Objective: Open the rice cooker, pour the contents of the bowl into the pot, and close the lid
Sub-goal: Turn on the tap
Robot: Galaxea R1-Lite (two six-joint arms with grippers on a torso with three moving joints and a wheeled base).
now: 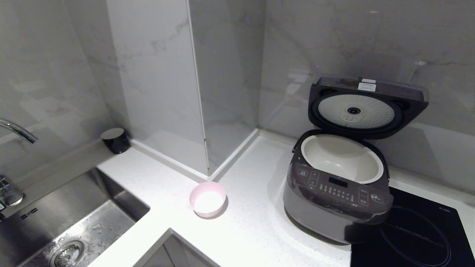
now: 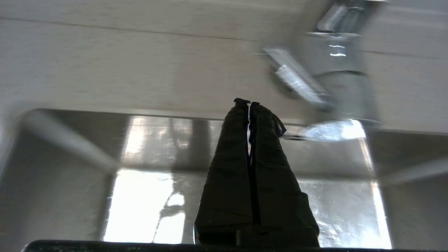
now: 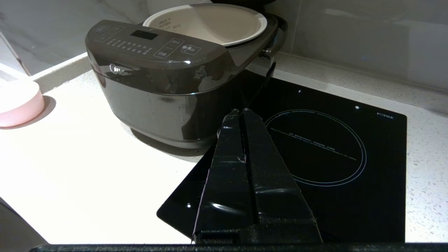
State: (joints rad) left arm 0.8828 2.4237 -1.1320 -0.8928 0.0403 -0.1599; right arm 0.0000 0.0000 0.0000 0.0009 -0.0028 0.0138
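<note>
The spout (image 1: 32, 138) is dry and the robot's left gripper is closed next to the tap's lever, so the gripper should open, go around both sides of the lever (image 2: 299, 80) and turn the water on.
The dark rice cooker (image 1: 336, 200) stands on the white counter, its lid (image 1: 365, 105) swung up against the wall with the white dimpled disc showing. Its cream pot (image 1: 343, 157) looks empty inside. The pink bowl (image 1: 207, 199) sits on the counter left of the cooker; its inside is white and I cannot make out the contents. Neither arm shows in the head view. My left gripper (image 2: 247, 102) is shut on nothing above the steel sink, near the tap. My right gripper (image 3: 239, 111) is shut on nothing, low over the hob beside the cooker (image 3: 157, 87), with the bowl (image 3: 19, 103) farther off.
A steel sink (image 1: 70, 226) with a tap (image 1: 16, 129) fills the lower left. A black induction hob (image 1: 419, 233) lies right of the cooker. A small black cylinder (image 1: 115, 140) stands by the wall. A marble pillar (image 1: 159, 81) juts out behind the bowl.
</note>
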